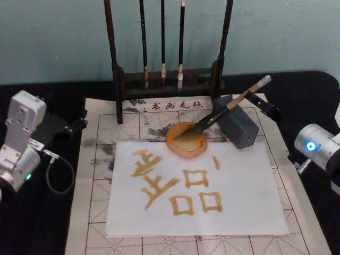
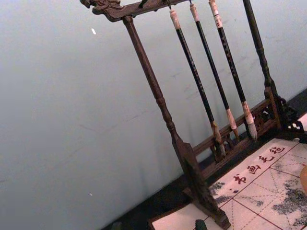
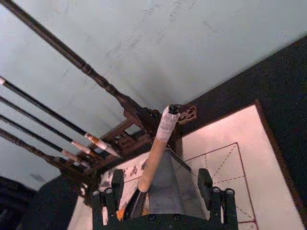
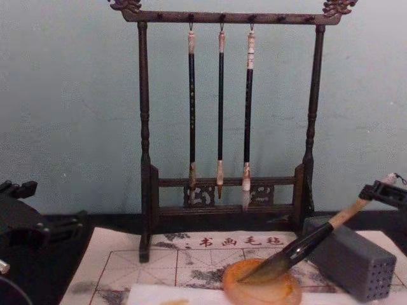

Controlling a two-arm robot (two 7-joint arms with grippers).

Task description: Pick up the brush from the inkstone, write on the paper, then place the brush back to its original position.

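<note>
I expect the bristles [image 4: 272, 264] to stay together in a point when I lift the brush, because they lie in one tapered clump [image 4: 253, 275] in the orange inkstone.
The brush [image 1: 223, 111] lies slanted, its dark bristles in the orange inkstone [image 1: 186, 146] and its tan handle resting across a grey block [image 1: 240, 127]. The chest view shows the same brush [image 4: 305, 244] over the inkstone [image 4: 261, 289]. In front of the dish lies the white paper [image 1: 239, 212], bearing golden-brown strokes. My right gripper [image 1: 268, 109] is open beside the brush's capped end; in the right wrist view its gripper [image 3: 160, 175] has one finger on each side of the handle [image 3: 156, 153], apart from it. At the table's left edge my left gripper [image 1: 74, 126] is open and holds nothing.
A dark wooden rack [image 1: 164, 79] with three thin hanging brushes stands at the back of the cream grid mat [image 1: 101, 159]. The grey block [image 4: 353, 257] sits right of the inkstone. Black tabletop flanks the mat on both sides.
</note>
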